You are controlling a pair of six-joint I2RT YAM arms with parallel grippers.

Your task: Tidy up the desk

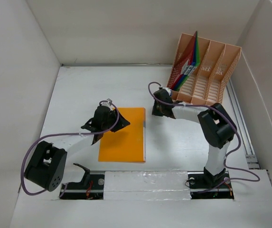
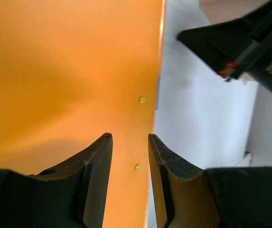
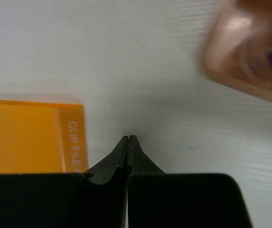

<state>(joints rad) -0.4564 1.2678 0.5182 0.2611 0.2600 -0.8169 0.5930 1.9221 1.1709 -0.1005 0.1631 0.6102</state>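
The orange clip file's near edge [image 1: 119,161] is close to the bases of my arms, so my right gripper should push it away first. Then my left gripper should take a near corner [image 1: 143,160].
An orange clip file [image 1: 122,135] lies flat in the middle of the white desk [image 1: 173,142]. My left gripper [image 1: 112,119] hovers over the file's far half. In the left wrist view it [image 2: 130,137] stands open above the orange clip file [image 2: 64,76], close to its right edge, with nothing between the fingers. My right gripper [image 1: 159,108] hangs between the file and the peach rack [image 1: 211,76]. The right wrist view shows it [image 3: 129,138] shut and empty over bare desk [image 3: 126,57], with the orange clip file [image 3: 26,137] off to its left.
The peach slotted file rack stands at the back right, and coloured folders [image 1: 189,61] lean in its leftmost slot. Its corner [image 3: 249,52] looms blurred in the right wrist view. White panels wall the desk on three sides. The right arm [image 2: 249,42] crosses the left wrist view.
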